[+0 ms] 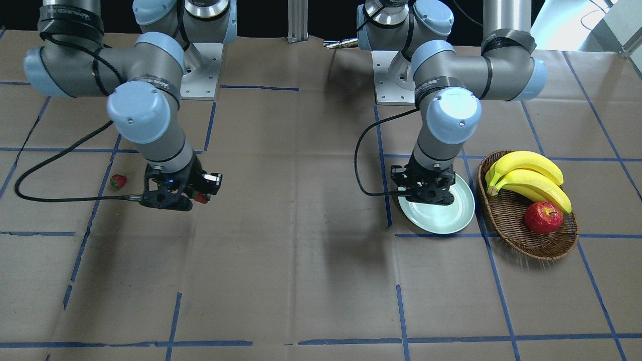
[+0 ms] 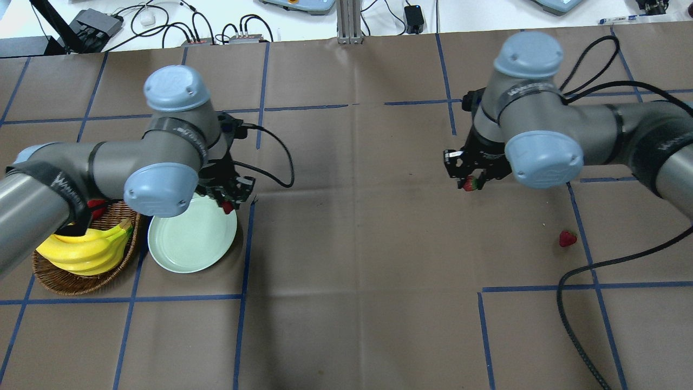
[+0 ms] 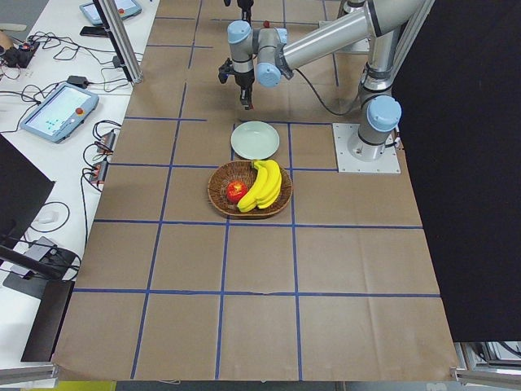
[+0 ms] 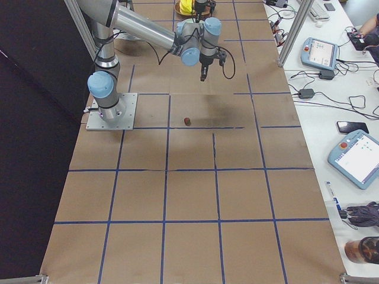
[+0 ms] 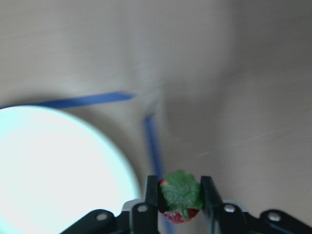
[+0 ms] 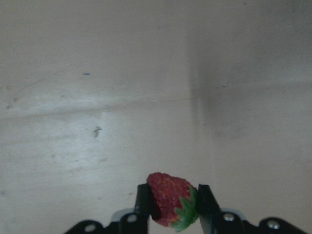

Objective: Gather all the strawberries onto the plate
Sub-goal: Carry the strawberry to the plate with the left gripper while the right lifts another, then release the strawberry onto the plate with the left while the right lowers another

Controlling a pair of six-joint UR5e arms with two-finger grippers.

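Note:
The plate [image 1: 442, 217] is far away from the strawberry in my right gripper, so my right gripper should put that strawberry down in the open middle [image 1: 290, 222] for my left gripper to pick up.
My left gripper [image 2: 228, 205] is shut on a small red strawberry [image 5: 180, 197] with a green top and holds it just past the rim of the pale mint-green plate [image 2: 184, 249], over a blue tape line. The plate [image 5: 48, 170] has nothing in it. My right gripper [image 2: 472, 183] is shut on a second strawberry [image 6: 169, 199] and holds it above bare table paper on the other side. A third strawberry [image 2: 567, 238] lies loose on the table near the right arm; it also shows in the front view [image 1: 118, 181].
An oval wicker basket [image 1: 531, 245] with a bunch of bananas [image 1: 526, 175] and a red apple [image 1: 543, 217] stands right beside the plate. Black cables trail from both wrists. Blue tape lines cross the brown paper.

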